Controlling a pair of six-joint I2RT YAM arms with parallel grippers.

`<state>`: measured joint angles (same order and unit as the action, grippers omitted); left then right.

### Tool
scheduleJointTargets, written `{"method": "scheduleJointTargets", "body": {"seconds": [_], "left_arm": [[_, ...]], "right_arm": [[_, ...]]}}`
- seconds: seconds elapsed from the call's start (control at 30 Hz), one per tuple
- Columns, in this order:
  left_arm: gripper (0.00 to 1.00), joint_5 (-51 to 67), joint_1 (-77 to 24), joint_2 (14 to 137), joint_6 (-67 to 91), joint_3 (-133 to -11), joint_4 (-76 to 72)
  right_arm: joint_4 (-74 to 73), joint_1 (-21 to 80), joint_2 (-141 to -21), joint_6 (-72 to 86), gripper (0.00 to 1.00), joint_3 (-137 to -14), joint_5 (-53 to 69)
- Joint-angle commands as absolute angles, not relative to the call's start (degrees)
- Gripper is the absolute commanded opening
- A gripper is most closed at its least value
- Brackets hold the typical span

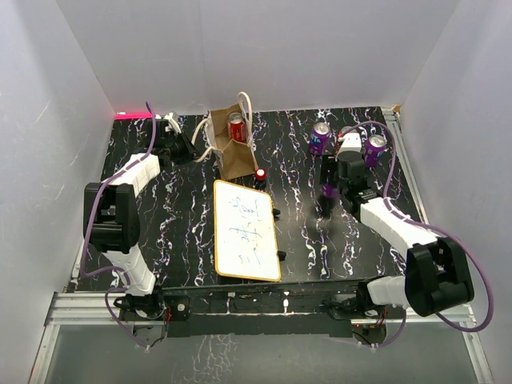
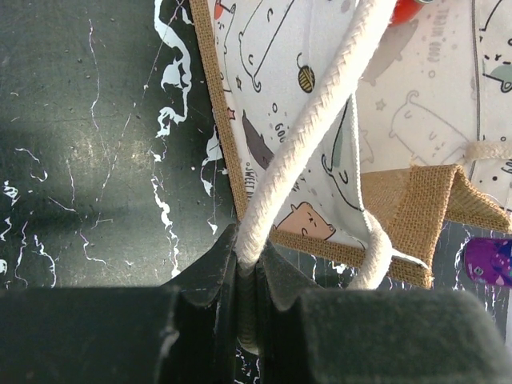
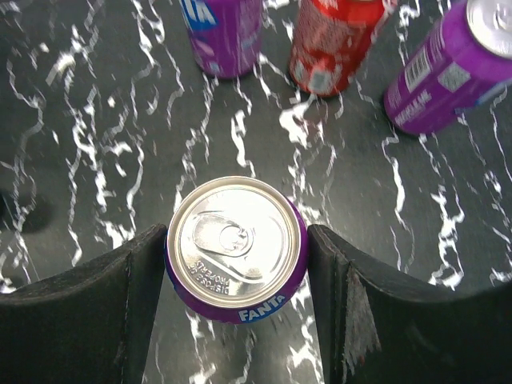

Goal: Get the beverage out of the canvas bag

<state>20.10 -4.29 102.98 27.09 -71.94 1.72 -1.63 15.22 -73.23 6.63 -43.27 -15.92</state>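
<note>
My right gripper holds the purple Fanta can (image 3: 236,246) upright with the spot before the standing cans (image 3: 220,108) clear, so I should continue to move it there until its base rests.
The canvas bag (image 1: 232,156) stands upright at the back middle of the table, and a red can (image 1: 237,126) shows in its open top. My left gripper (image 1: 194,149) is just left of the bag and shut on one cream rope handle (image 2: 308,132). The left wrist view shows the bag's cartoon-print lining (image 2: 272,96) and my gripper (image 2: 252,258) pinching the rope. My right gripper (image 1: 330,200) is right of centre and shut on a purple Fanta can (image 3: 236,250), one finger on each side. The can also shows in the top view (image 1: 327,190).
Two purple cans (image 1: 320,138) (image 1: 374,150) and a red can (image 1: 346,134) stand at the back right; they also show in the right wrist view (image 3: 224,32) (image 3: 452,68) (image 3: 332,44). A whiteboard (image 1: 244,230) lies at the centre. A small red object (image 1: 261,174) sits by the bag.
</note>
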Motion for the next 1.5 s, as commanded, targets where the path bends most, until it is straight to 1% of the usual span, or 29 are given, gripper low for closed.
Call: {"method": "scheduleJointTargets", "body": {"seconds": [0.0,0.17,0.37,0.53,0.77,0.9,1.0,1.1,1.17,1.33,1.4,1.47], "left_arm": [[0.0,20.0,-4.0,102.6,26.0,-72.6,2.6],[0.0,20.2,-4.0,103.0,26.0,-72.8,2.7],[0.0,20.2,-4.0,103.0,25.9,-72.8,2.8],[0.0,20.3,-4.0,102.9,26.0,-72.9,2.8],[0.0,20.7,-4.1,103.1,26.3,-72.8,2.5],[0.0,20.7,-4.0,103.0,26.3,-72.8,2.6],[0.0,20.7,-4.0,102.9,26.3,-72.7,2.5],[0.0,20.8,-4.0,102.8,26.4,-72.7,2.4],[0.0,20.9,-4.0,102.8,26.5,-72.7,2.3],[0.0,20.6,-4.0,102.5,26.3,-72.6,2.5],[0.0,20.5,-4.0,102.3,26.3,-72.5,2.3],[0.0,20.6,-4.1,102.2,26.3,-72.4,2.2]], "right_arm": [[21.5,15.1,-75.9,6.5,0.08,-45.4,-15.9],[31.7,14.7,-83.8,6.2,0.08,-47.2,-16.3],[38.5,14.4,-91.8,5.2,0.08,-51.0,-17.2],[40.4,14.3,-94.7,5.5,0.08,-52.0,-17.3],[44.9,14.3,-95.9,7.3,0.08,-48.5,-17.0],[45.1,14.3,-97.0,7.3,0.1,-47.8,-16.8],[44.3,14.3,-97.3,7.3,0.2,-47.6,-15.6],[42.8,14.3,-98.0,7.4,0.22,-48.0,-14.8],[42.4,14.3,-98.2,7.3,0.26,-48.0,-14.2],[38.2,14.3,-97.9,6.9,0.52,-49.2,-15.3],[35.4,14.3,-97.0,6.5,0.68,-50.2,-15.4],[33.3,14.3,-95.5,5.6,0.79,-50.4,-14.7]]}}
